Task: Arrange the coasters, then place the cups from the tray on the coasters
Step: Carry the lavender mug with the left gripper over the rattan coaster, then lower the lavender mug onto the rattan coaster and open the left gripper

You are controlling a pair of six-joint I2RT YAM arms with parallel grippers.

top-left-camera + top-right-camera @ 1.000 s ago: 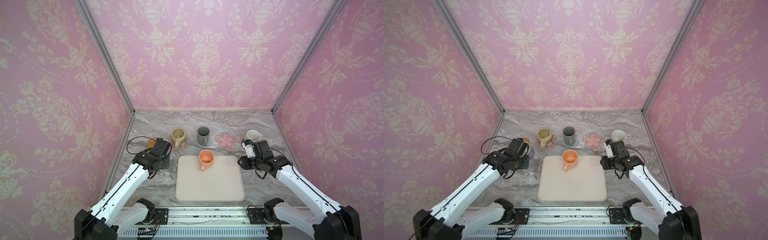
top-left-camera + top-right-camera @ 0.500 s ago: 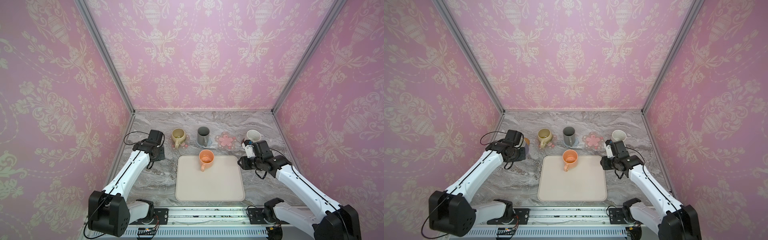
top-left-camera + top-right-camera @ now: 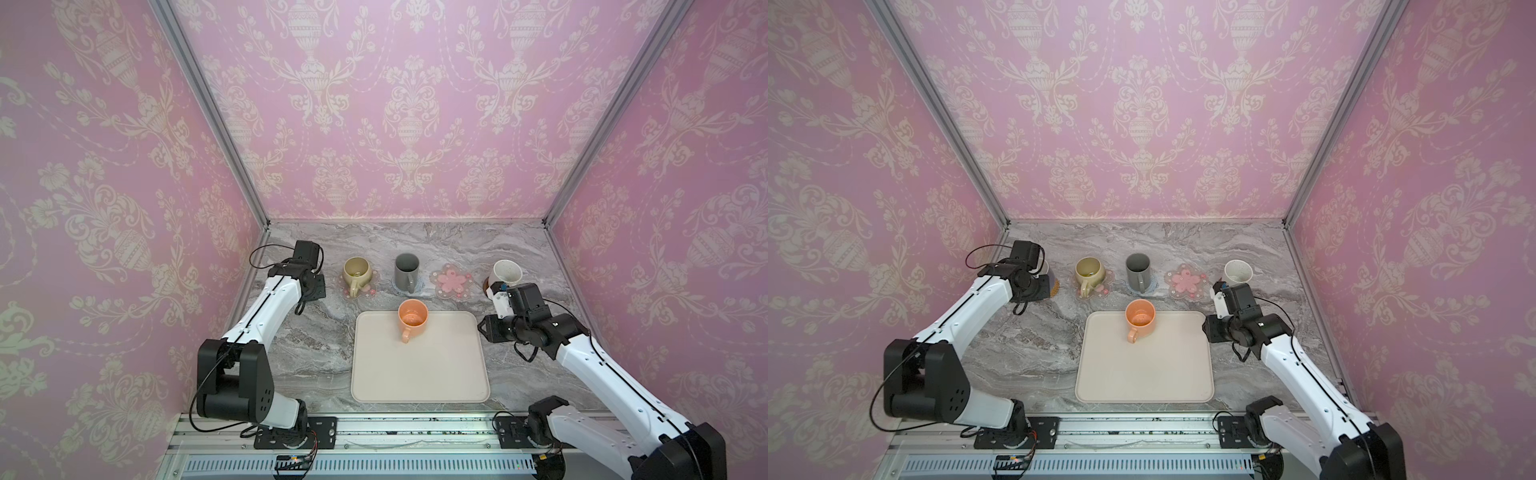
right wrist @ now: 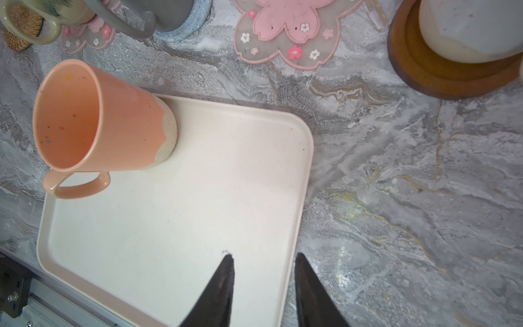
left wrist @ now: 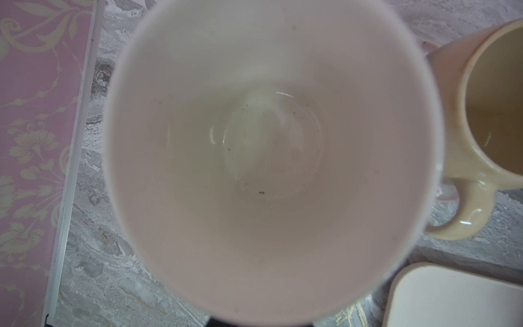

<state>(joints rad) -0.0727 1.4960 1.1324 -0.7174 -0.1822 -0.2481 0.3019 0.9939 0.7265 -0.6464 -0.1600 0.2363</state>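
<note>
I should keep lowering the lavender cup, hanging upright over the rattan coaster, with my left gripper until its bottom rests on the coaster, then let it go.
My left gripper is shut on the lavender cup, whose white inside fills the left wrist view, at the back left by the rattan coaster; whether the cup rests on it I cannot tell. The peach cup stands alone on the tray near its far edge. My right gripper is open and empty, its fingers straddling the tray's right rim. The beige-yellow cup, dark grey cup and speckled white cup each sit on a coaster. One flower coaster is bare.
The coasters lie in a row behind the tray. The wooden disc under the white cup is just behind my right wrist. Pink walls and a metal post close in beside the left gripper. The rail runs along the front.
My left arm has swung from beside the tray's left edge back toward the far left corner. The right arm has shifted slightly toward the front right.
</note>
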